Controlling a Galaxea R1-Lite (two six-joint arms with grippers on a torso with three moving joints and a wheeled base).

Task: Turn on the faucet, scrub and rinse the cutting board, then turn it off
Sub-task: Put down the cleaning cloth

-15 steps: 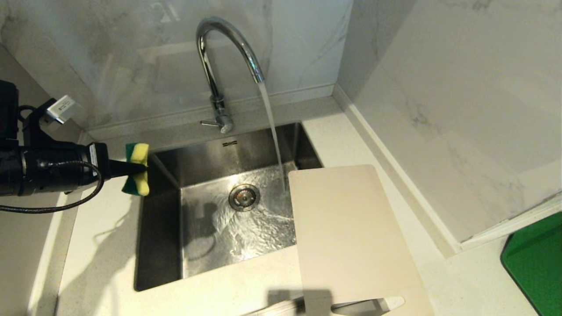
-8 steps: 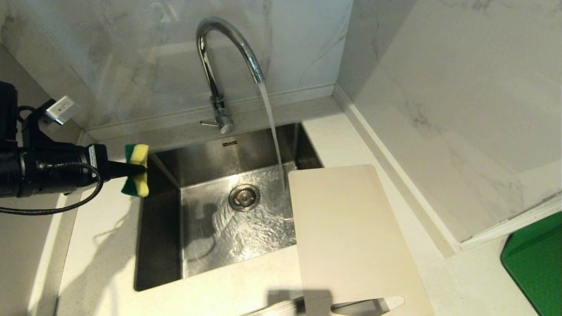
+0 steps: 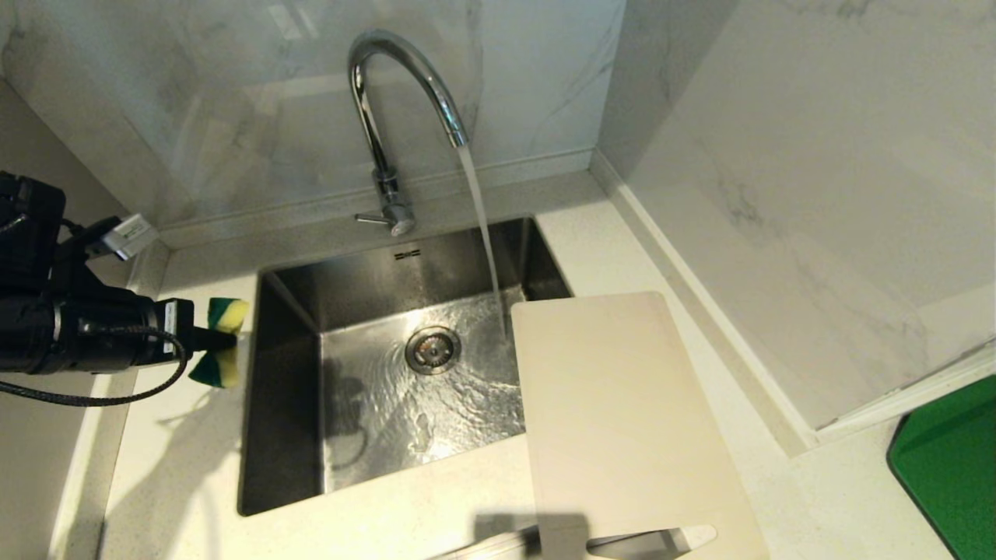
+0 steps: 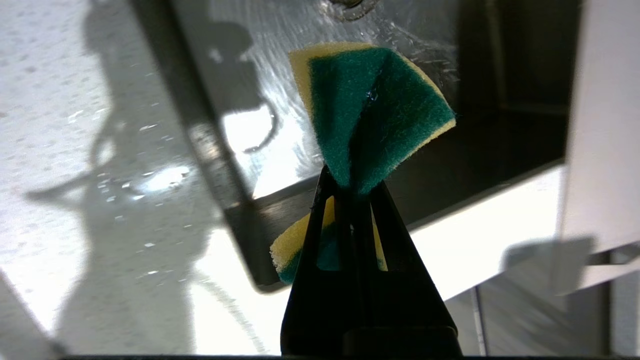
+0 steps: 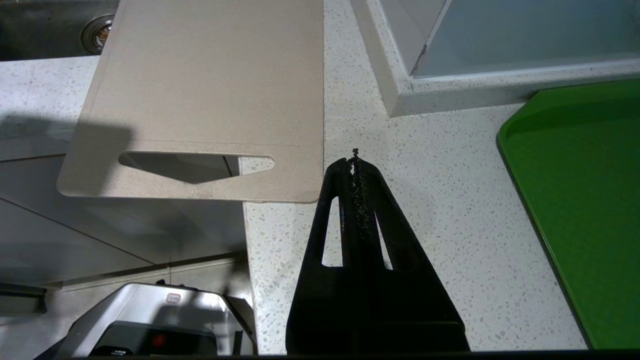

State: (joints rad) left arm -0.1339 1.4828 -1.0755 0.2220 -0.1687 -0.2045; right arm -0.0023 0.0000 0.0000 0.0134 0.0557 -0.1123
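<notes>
The counter [image 3: 194, 417] beside the sink is clear for the sponge [image 3: 224, 316], so the robot's left gripper should keep bringing the sponge down there until it touches, and then let go.
The chrome faucet [image 3: 389, 101] stands behind the sink [image 3: 292, 311] with water streaming from its spout onto the sink floor. The beige cutting board [image 3: 622, 420] lies flat over the sink's right edge and the counter; its handle slot end [image 5: 195, 165] overhangs the counter's front. My left gripper [image 3: 226, 340] is over the counter just left of the sink, shut on a yellow and green sponge [image 4: 370, 110] that is pinched in its middle. My right gripper [image 5: 354, 160] is shut and empty, low over the counter beside the board's front right corner, out of the head view.
A green tray [image 3: 949, 467] lies on the counter at the far right, also seen as a green tray [image 5: 580, 200] from the right wrist. Marble walls close the back and right. A drain [image 3: 433, 348] sits in the wet sink floor.
My left arm has drawn back and down toward the front left, carrying the sponge off the sink's left rim to above the counter. Water keeps running; the board has not moved.
</notes>
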